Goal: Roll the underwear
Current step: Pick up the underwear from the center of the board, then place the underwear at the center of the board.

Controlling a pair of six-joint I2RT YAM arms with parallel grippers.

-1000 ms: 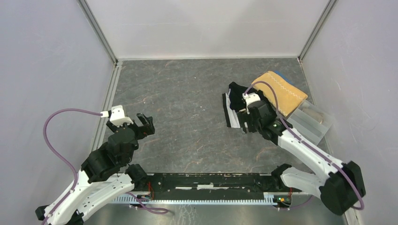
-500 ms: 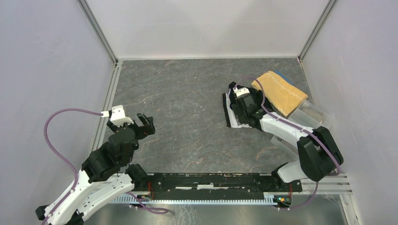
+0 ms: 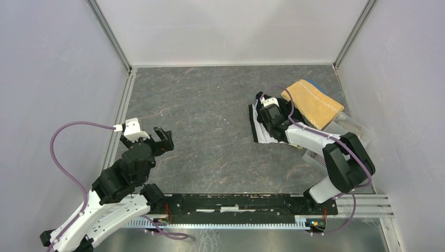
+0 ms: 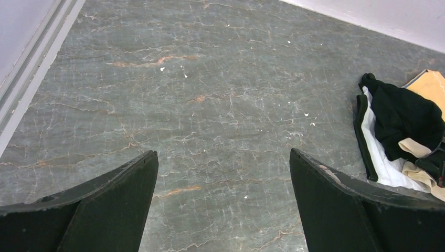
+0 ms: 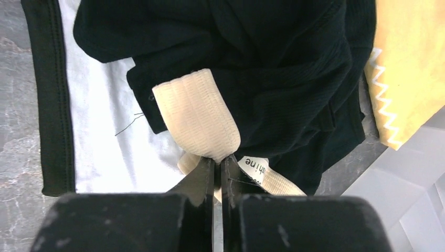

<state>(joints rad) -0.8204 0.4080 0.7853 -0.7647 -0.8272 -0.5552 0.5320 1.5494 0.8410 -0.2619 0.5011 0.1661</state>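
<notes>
The right gripper's fingers hold only a beige fold, so the right gripper should go on pulling the black underwear with the beige waistband off the heap to the table's open middle and let go there.
The underwear lies in a small heap at the right of the table: a black piece on top of a white piece with a black band, and another black piece with a beige waistband. My right gripper is down on the heap, shut on a fold of the beige waistband, with a care label beside its fingertips. In the top view the right gripper covers the heap's middle. My left gripper hovers open over bare table at the left, far from the heap.
A mustard-yellow towel with white zigzag stitching lies just right of the heap, beside a clear plastic tray by the right wall. Enclosure walls stand on three sides. The grey stone-pattern table spreads between the arms.
The right arm reached forward and down onto the heap, and its jaws went from open to shut on the beige waistband. The left arm has not moved.
</notes>
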